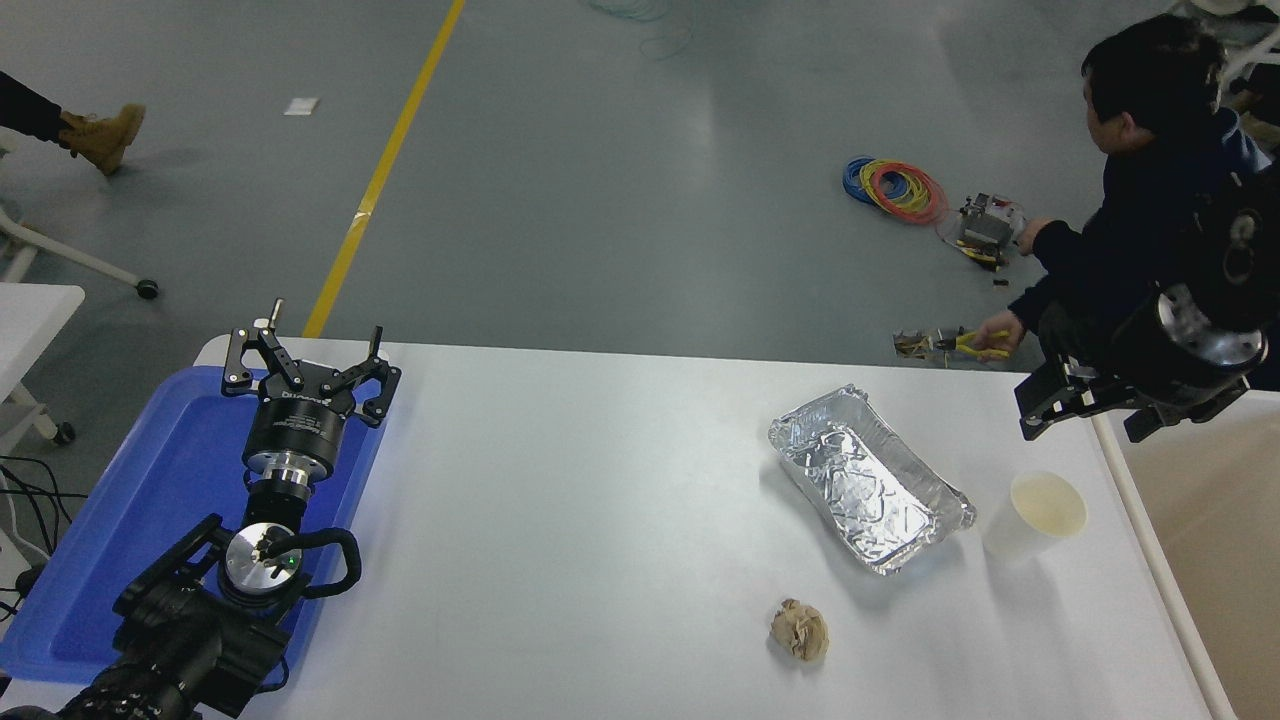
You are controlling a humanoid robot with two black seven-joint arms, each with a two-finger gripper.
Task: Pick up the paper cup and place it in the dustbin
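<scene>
I expect the white paper cup to come up empty and tilt over when I lift it, since plain cream shows inside the cup's opening [1048, 504].
The white paper cup [1035, 515] stands upright on the table's right side, its cream inside showing. Just right of it runs the off-white rim of the dustbin [1168, 600], whose beige inside fills the right edge. My right gripper [1090, 418] hangs open in the air above the table's far right corner, a little beyond the cup and above it, holding nothing. At the lower left, my left gripper [305, 355] is parked open over the blue tray [150, 500].
A crinkled foil tray [870, 480] lies directly left of the cup. Nearer the front edge sits a crumpled brown paper ball [800, 630]. A person [1150, 200] crouches on the floor past the far right corner, beside coiled wires [895, 190].
</scene>
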